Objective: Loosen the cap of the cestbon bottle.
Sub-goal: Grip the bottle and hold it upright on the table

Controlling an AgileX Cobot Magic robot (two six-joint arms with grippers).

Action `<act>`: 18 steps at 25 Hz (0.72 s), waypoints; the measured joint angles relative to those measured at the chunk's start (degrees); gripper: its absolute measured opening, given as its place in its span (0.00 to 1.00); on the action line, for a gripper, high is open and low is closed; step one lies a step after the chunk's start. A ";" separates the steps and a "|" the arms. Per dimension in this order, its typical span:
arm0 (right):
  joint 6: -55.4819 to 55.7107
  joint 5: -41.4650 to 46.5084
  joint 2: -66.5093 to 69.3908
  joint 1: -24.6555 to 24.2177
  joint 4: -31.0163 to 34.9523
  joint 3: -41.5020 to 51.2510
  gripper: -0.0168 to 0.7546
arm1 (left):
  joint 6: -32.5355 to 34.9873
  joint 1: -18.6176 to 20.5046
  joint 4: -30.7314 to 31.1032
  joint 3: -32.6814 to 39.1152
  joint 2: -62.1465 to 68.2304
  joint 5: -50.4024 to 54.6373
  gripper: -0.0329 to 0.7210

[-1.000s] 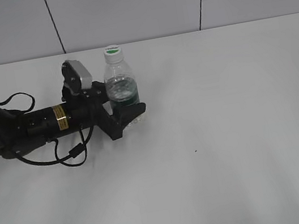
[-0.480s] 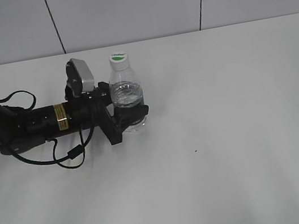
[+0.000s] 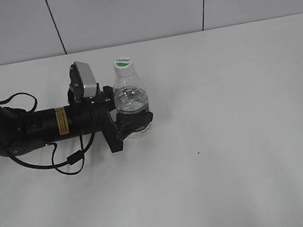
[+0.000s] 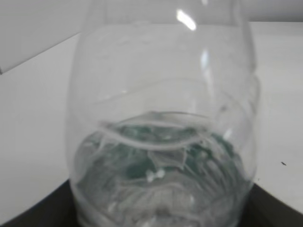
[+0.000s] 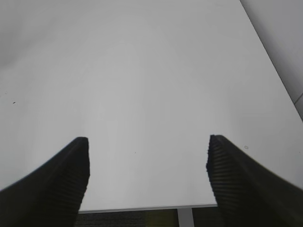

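Note:
I should hold the bottle steady with my left gripper while my right gripper takes the cap, because my left gripper is closed on the bottle's lower body [image 3: 133, 107], away from the cap [image 3: 124, 66].
The cestbon bottle [image 3: 132, 100] is clear, with some water in it, and its green label is mostly hidden behind the gripper. Its white cap [image 3: 123, 64] with a green mark is on the neck. My left gripper [image 3: 133, 123] reaches in from the left and is shut on the bottle's lower body. The bottle leans slightly. In the left wrist view the bottle [image 4: 161, 118] fills the frame, and dark fingers [image 4: 23, 218] show only at the bottom corners. My right gripper [image 5: 147, 142] is open and empty above the bare table, out of the exterior view.
The white table [image 3: 231, 135] runs back to a grey panelled wall [image 3: 134, 8]. The left arm's black cable [image 3: 69, 159] loops on the table below the arm. The table's edge [image 5: 142, 207] shows just under the right gripper's fingers.
The left gripper has moved to the right and slightly nearer with the bottle in it. The bottle now leans a little, and its label is more hidden.

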 joint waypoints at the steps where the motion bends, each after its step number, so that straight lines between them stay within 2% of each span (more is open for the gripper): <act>1: 0.00 0.00 0.00 0.00 0.00 0.00 0.78 | -0.06 0.00 0.29 0.00 0.00 -0.17 0.60; 6: 2.51 0.06 1.12 0.00 0.00 -0.54 0.78 | -0.25 0.00 2.20 0.00 0.00 -1.10 0.59; 12: 4.72 0.23 10.55 0.00 1.10 -4.95 0.77 | -0.41 -0.32 3.78 0.00 0.00 -1.74 0.59; 18: 5.08 0.88 22.22 0.00 4.49 -8.54 0.72 | -0.75 -3.27 3.88 0.00 0.00 -1.68 0.59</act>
